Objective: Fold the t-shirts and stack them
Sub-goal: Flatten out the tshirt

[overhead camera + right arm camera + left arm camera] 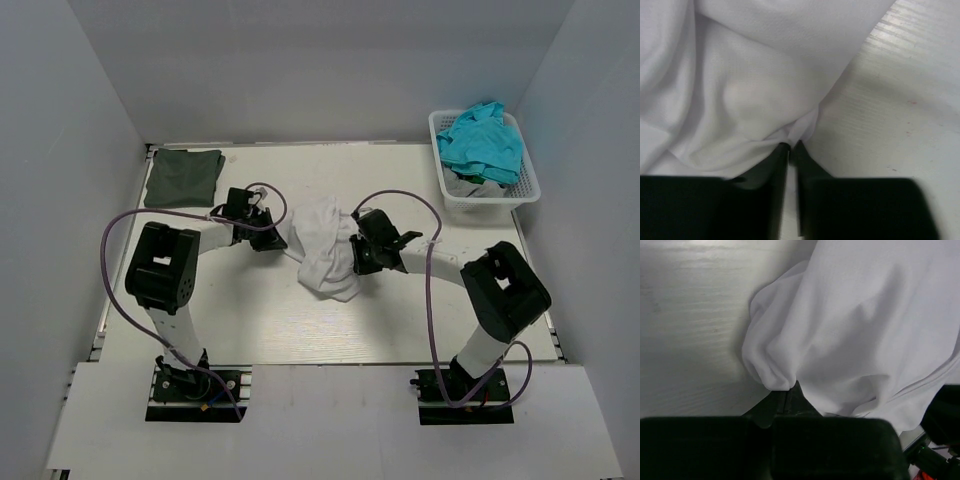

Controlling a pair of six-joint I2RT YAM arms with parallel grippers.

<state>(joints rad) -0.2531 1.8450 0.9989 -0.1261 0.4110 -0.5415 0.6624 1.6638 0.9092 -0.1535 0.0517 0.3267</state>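
The white t-shirt (325,245) lies bunched between my grippers. Next, I spread it toward the far wall first, then grab its near edge by both ends before I fold it.
The white t-shirt (322,248) lies bunched between my two grippers on the middle of the table. My left gripper (274,238) is shut on its left edge; the left wrist view shows the cloth (860,325) pinched at the fingertips (787,390). My right gripper (355,252) is shut on its right edge; the right wrist view shows a fold (740,90) pinched between the fingertips (790,147). The dark olive-green t-shirt (183,177) lies folded at the far left of the table.
A white basket (452,190) at the far right holds a teal cloth (484,142) and other clothes. Grey walls close in the table on three sides. Purple cables loop off both arms.
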